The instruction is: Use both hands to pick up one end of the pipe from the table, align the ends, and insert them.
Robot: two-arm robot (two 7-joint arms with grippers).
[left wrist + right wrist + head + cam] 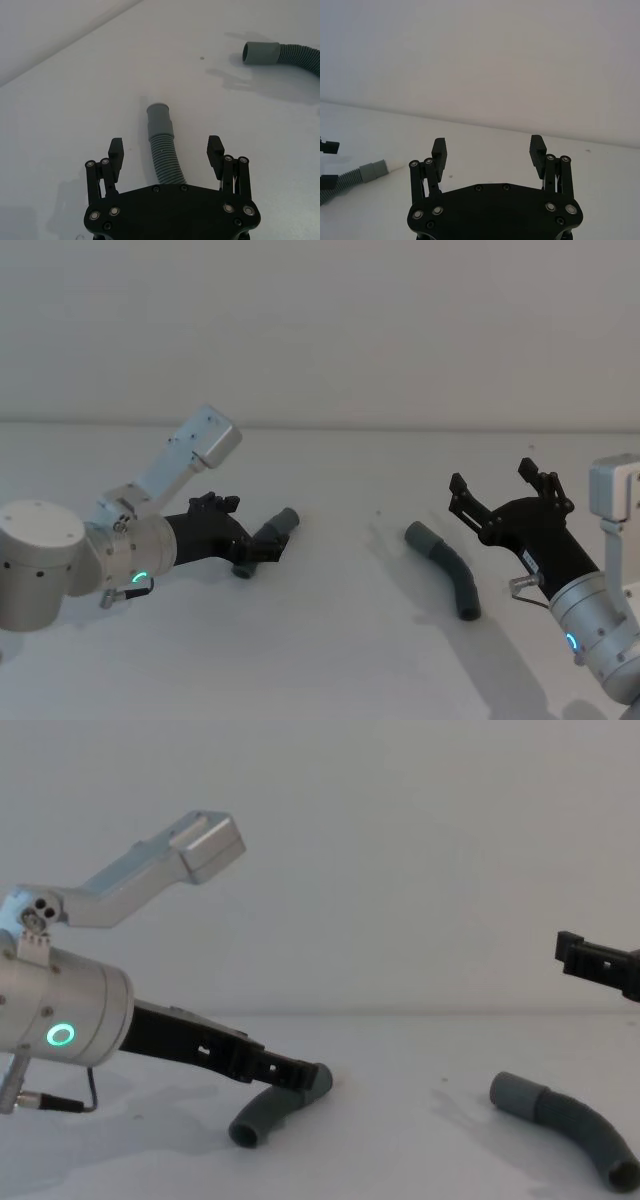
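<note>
My gripper will lift the short pipe piece, and its smooth cuff [160,123] should stay jutting straight out, as the piece keeps its gentle curve and round ribs [166,159].
The short ribbed grey pipe piece [278,530] lies on the white table [330,650] at the left, its smooth cuff [160,117] pointing away from my wrist. My left gripper [240,537] is low over it and open, its fingers straddling the ribbed part [161,145] without closing on it. The longer curved piece [450,570] lies to the right, its wide socket mouth [418,535] facing the short piece. My right gripper [493,480] hovers open above the table, right of the long piece, holding nothing. In the right wrist view the short piece's grey tip [395,164] shows.
A pale wall [320,330] rises behind the table's far edge. Bare tabletop [400,1140] separates the two pipe pieces. The left arm's silver wrist with its green ring light [60,1035] sits low at the left.
</note>
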